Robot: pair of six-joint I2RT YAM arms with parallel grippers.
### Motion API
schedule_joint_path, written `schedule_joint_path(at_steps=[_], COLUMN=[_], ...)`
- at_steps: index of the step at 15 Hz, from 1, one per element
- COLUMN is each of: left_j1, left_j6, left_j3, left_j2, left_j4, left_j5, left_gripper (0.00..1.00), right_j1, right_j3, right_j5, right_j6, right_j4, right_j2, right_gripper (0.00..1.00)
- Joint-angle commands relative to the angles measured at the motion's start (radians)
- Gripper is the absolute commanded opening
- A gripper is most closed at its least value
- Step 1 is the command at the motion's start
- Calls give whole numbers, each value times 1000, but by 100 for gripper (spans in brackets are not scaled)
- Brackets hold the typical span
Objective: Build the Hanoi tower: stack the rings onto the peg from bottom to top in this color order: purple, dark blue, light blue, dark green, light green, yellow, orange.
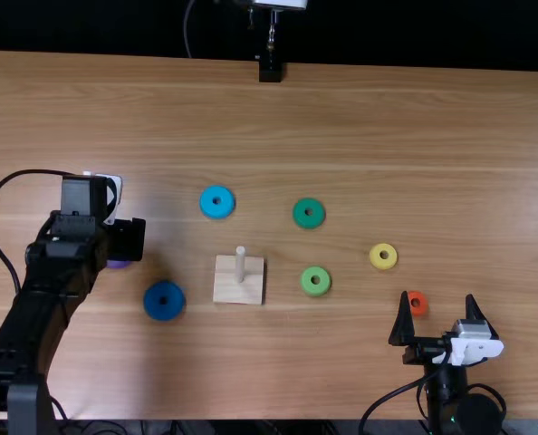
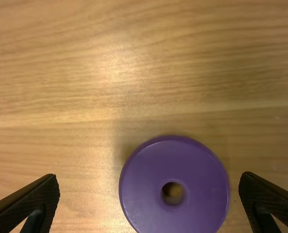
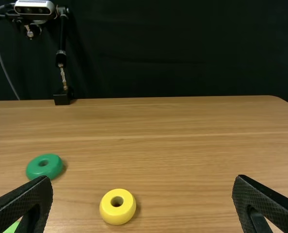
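Observation:
My gripper will lower the purple ring, and the ring will slip down the peg and sit flat on the base, because wood shows through the purple ring's hole (image 2: 173, 193).
My left gripper (image 1: 127, 240) is above the purple ring (image 1: 118, 264), hiding most of it in the top view. In the left wrist view, my left gripper (image 2: 150, 178) is open, with the flat purple ring (image 2: 144, 194) lying between its spread fingers. My right gripper (image 1: 437, 298) is open at the near right, beside the orange ring (image 1: 417, 303); in its wrist view the gripper (image 3: 143, 179) holds nothing. The wooden base (image 1: 238, 285) has a bare upright peg (image 1: 240, 264). Loose rings are purple, dark blue (image 1: 164, 300), light blue (image 1: 207, 202), dark green (image 1: 309, 203), light green (image 1: 315, 281), yellow and orange (image 1: 383, 256).
At the table's far edge stands a black camera mount (image 1: 270, 71). The yellow ring (image 3: 110, 214) and dark green ring (image 3: 36, 170) lie ahead of my right gripper. Between the left gripper and the peg base lie the dark blue and light blue rings.

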Motion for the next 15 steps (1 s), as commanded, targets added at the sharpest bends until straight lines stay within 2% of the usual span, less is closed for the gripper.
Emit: schedule_joint_path(at_steps=[1,3,6,7,15], left_j1=[4,4,5,7,31], left_j6=[13,13,8,8,15], left_j3=[47,66,75,79,78], left_j2=[50,61,116,117,130], left_j4=[-19,-52,-91,-98,-100], left_j5=[1,12,98,106,104], left_gripper=[100,100,100,100,100], right_j1=[-7,-7,-7,-7,-7], right_j3=[-9,-9,-9,-9,-9], right_j5=[3,3,3,3,3], right_j6=[4,4,4,4,4], right_j4=[3,3,3,3,3], right_j2=[-2,-2,-2,-2,-2], right_gripper=[100,100,100,100,100])
